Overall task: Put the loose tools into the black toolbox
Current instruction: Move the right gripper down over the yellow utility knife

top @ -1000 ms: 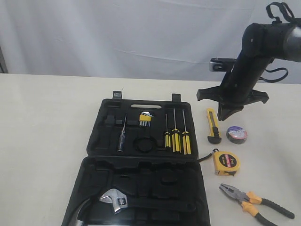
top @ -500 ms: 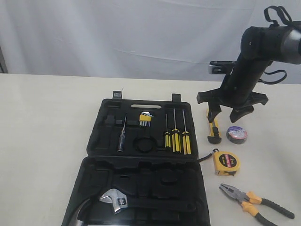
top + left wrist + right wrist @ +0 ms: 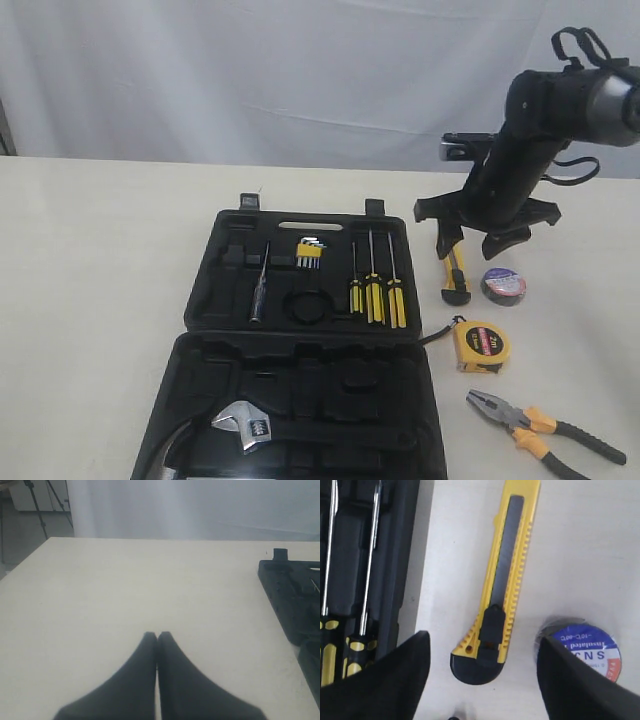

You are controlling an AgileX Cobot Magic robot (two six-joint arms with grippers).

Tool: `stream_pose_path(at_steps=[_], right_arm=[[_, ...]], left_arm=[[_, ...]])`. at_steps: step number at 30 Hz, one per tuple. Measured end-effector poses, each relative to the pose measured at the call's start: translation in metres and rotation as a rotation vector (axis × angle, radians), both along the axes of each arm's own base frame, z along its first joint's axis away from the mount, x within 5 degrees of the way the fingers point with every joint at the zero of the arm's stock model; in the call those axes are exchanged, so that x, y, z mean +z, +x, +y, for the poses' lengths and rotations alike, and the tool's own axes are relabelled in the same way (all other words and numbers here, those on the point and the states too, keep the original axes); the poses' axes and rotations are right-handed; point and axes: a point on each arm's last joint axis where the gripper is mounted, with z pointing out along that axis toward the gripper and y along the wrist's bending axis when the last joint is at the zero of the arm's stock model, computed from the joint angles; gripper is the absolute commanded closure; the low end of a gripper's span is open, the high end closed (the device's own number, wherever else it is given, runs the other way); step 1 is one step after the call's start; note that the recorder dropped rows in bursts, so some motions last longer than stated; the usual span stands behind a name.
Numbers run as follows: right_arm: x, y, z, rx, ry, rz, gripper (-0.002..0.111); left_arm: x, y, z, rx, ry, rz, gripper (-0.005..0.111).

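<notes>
The right gripper's open fingers have the utility knife (image 3: 504, 570) lengthwise between them, clear of the toolbox edge. The robot should keep lowering them until they are on both sides of the yellow body (image 3: 492, 620).
The black toolbox (image 3: 205, 300) lies open on the table. To its right, the yellow-black utility knife (image 3: 456, 280) lies under my right gripper (image 3: 470, 244), which is open and hangs just above it. In the right wrist view the knife (image 3: 506, 580) sits between the spread fingers (image 3: 395, 675) of that gripper (image 3: 482, 639). The black tape roll (image 3: 503, 286) (image 3: 587, 647) rests beside one finger. The yellow tape measure (image 3: 481, 346) and the orange-handled pliers (image 3: 545, 428) lie nearer the front. My left gripper (image 3: 157, 635) is shut and empty over bare table, left of the toolbox (image 3: 287, 592).
Yellow-handled screwdrivers (image 3: 375, 295) (image 3: 350, 655) and hex keys (image 3: 309, 250) sit in the toolbox's far half. A silver adjustable wrench (image 3: 245, 425) sits in the near half. A white curtain hangs behind the table.
My right gripper has dropped and shifted left, from closed just right of the utility knife to open above it. No tool has moved.
</notes>
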Motion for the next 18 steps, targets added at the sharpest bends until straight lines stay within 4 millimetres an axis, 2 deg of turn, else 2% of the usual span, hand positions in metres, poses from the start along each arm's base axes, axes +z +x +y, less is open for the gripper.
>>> stream_pose_path(at_steps=[18], right_arm=[[-0.032,0.007,-0.002,-0.004,0.000,0.009,0.048]], left_arm=[[0.000,0.000,0.000,0.000,0.000,0.000,0.107]])
